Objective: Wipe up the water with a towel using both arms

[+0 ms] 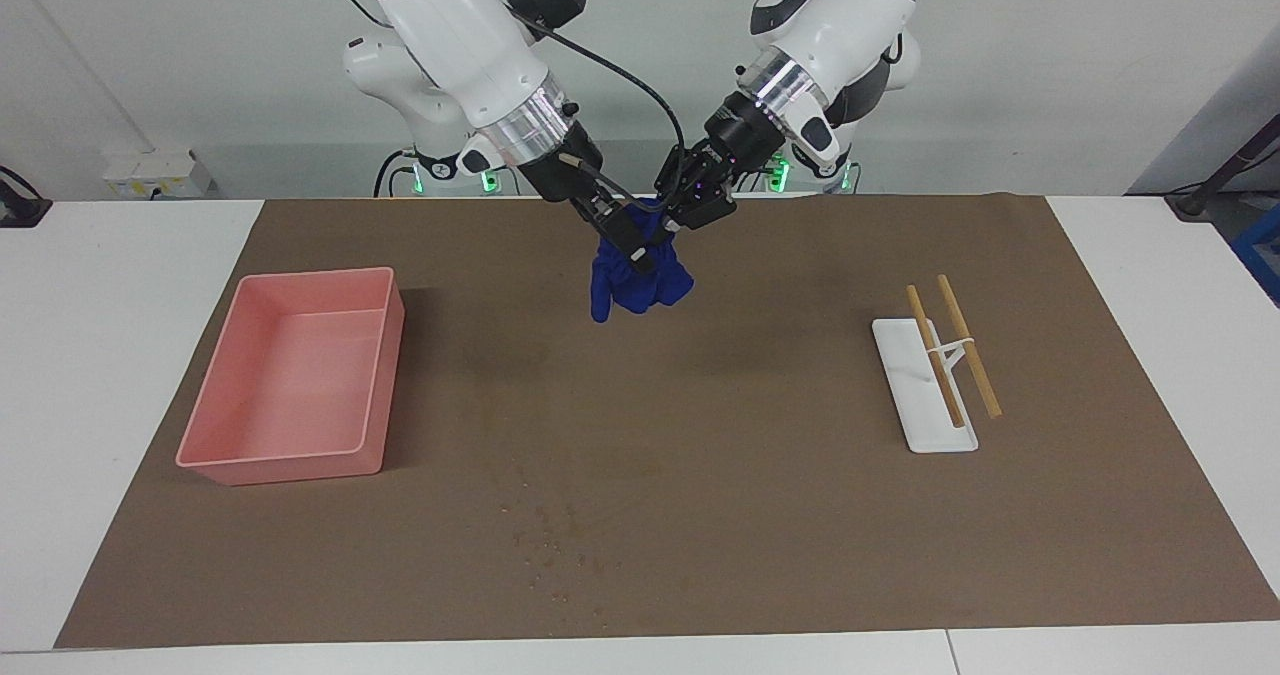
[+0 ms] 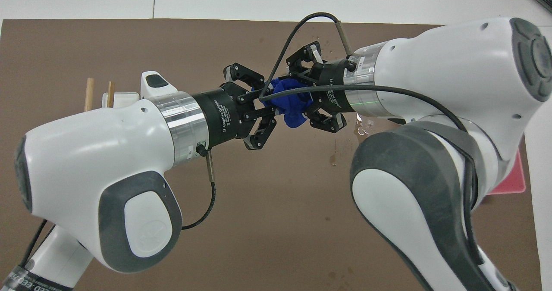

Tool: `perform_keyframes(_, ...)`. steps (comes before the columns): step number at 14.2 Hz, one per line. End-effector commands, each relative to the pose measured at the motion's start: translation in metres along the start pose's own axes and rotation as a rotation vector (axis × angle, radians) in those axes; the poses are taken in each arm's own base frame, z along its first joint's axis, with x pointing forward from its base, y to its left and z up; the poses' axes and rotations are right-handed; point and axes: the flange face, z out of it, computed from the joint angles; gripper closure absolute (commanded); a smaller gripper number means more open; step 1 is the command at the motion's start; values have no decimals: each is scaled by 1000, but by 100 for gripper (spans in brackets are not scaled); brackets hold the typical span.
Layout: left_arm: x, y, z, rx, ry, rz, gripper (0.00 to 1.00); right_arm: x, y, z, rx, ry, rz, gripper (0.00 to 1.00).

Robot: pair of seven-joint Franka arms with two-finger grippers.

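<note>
My left gripper should open and move away, since both grippers are at the blue towel [image 2: 294,114], before my right gripper carries the towel to the pink bin [image 1: 298,375].
The blue towel [image 1: 640,285] hangs bunched in the air over the brown mat [image 1: 760,475], near its edge closest to the robots. Both grippers meet at it. My right gripper [image 1: 635,245] is closing on the towel's top, and my left gripper [image 1: 672,217] is shut on it from the other side. In the overhead view the towel [image 2: 293,118] sits between the left gripper [image 2: 269,107] and the right gripper [image 2: 304,99]. The water [image 1: 545,545] is a scatter of small droplets on the mat, farther from the robots than the towel. Some droplets also show in the overhead view [image 2: 362,127].
A pink bin [image 1: 300,375] stands on the mat toward the right arm's end. A white flat stand with two wooden rods [image 1: 925,385] lies toward the left arm's end. White table [image 1: 100,355] surrounds the mat.
</note>
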Motion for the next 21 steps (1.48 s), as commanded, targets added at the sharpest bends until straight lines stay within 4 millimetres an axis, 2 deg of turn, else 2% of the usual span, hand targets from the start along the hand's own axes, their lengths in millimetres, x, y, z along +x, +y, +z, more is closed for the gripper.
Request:
perform_keyframes(1,-3,-4,-3,-18,-15,-16,100,5,3,-1,-9,-13,36,100)
perform_keyframes(4,1,0,-5,-20,-11,-23,100,6,2,-3,-6,3,33,100)
perform_keyframes(5,3,3,-7,-24,-3,-14,32,5,3,-2,-8,3,31,100)
perform_keyframes(6,6,7,-9,-30,-1,-16,0,7,3,-2,-8,10,22,100)
perform_keyframes(8,19,20,-17,-47,50,17,0,8,4,-2,-20,55,-6,100)
perform_keyframes(10,25,24,-18,-15,167,165,0,12,8,2,-39,112,-51,100)
perform_keyframes(12,39,32,-25,23,258,278,0,30,23,10,-57,162,-169,100)
perform_keyframes(15,71,47,-41,123,313,493,0,73,81,31,-160,173,-292,100)
perform_keyframes(17,97,60,-62,264,353,714,0,101,97,53,-151,195,-399,100)
perform_keyframes(21,117,71,-109,705,428,1206,0,152,100,126,-90,258,-421,100)
